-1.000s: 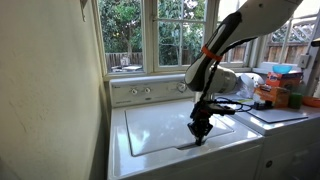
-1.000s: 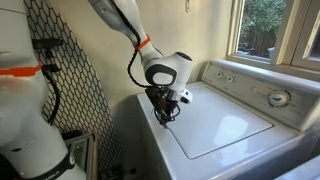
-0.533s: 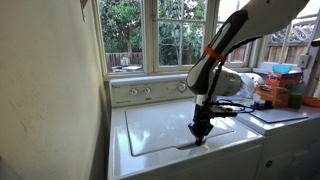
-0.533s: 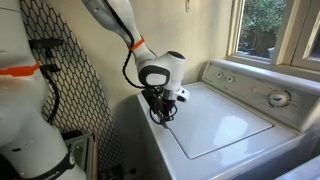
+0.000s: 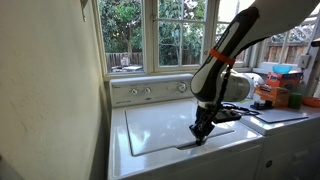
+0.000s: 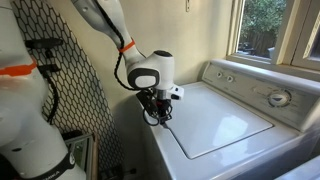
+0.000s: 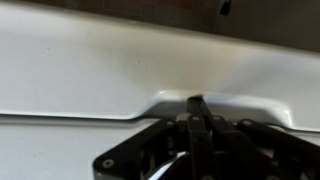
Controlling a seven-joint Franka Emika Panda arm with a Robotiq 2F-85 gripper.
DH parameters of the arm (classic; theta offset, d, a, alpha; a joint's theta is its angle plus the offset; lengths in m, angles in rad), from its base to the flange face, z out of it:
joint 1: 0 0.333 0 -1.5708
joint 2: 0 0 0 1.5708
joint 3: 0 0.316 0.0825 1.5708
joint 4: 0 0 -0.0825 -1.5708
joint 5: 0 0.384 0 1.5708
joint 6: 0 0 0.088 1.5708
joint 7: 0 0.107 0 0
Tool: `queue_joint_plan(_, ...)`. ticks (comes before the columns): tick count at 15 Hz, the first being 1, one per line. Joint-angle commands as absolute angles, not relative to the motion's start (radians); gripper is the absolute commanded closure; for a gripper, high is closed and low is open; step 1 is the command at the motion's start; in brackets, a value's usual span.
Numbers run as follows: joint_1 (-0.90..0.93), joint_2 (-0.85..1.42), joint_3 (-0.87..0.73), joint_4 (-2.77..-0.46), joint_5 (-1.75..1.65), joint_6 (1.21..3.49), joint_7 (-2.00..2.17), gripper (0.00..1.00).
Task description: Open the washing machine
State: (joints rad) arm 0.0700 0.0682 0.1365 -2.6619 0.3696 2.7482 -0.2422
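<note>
The gripper's fingers point steeply down in the notch (image 7: pixel 236 102), so the robot should tilt its wrist out toward the washer's front to angle the fingers under the lid's edge (image 7: pixel 140 121).
The white top-loading washing machine (image 5: pixel 165 135) fills the middle of both exterior views, its square lid (image 6: pixel 215 120) lying flat and closed, the knob panel (image 5: pixel 150 92) at the back. My gripper (image 5: pixel 201 132) points down at the lid's front edge, at the finger notch. In the wrist view the black fingers (image 7: pixel 197 110) are pressed together with their tips in the notch (image 7: pixel 195 98) of the lid edge. Nothing is held between them. The drum is hidden under the lid.
A second white appliance (image 5: pixel 285 120) stands beside the washer with boxes and clutter (image 5: pixel 278 85) on top. Windows (image 5: pixel 160 35) run behind. A wall (image 5: pixel 45 100) is close on one side. An ironing board with a black-and-white hexagon-pattern cover (image 6: pixel 75 90) leans against that wall.
The arm's wrist has tilted toward the washer's front edge, most visibly in the exterior view from the side. The fingertips stay at the lid notch. The lid has not moved.
</note>
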Motion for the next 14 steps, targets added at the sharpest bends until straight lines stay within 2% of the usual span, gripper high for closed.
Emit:
queue_joint_plan(1, 0.059, -0.011, 0.128, -2.693, 0.377, 2.859, -0.267, 1.0)
queue_joint_plan(7, 0.06, -0.097, 0.106, -2.703, 0.372, 2.981, -0.274, 1.0)
queue_joint_plan(11, 0.106, -0.142, 0.037, -2.641, 0.423, 2.66, -0.341, 1.0)
queue_joint_plan(14, 0.069, -0.131, 0.03, -2.579, 0.368, 2.418, -0.317, 1.0)
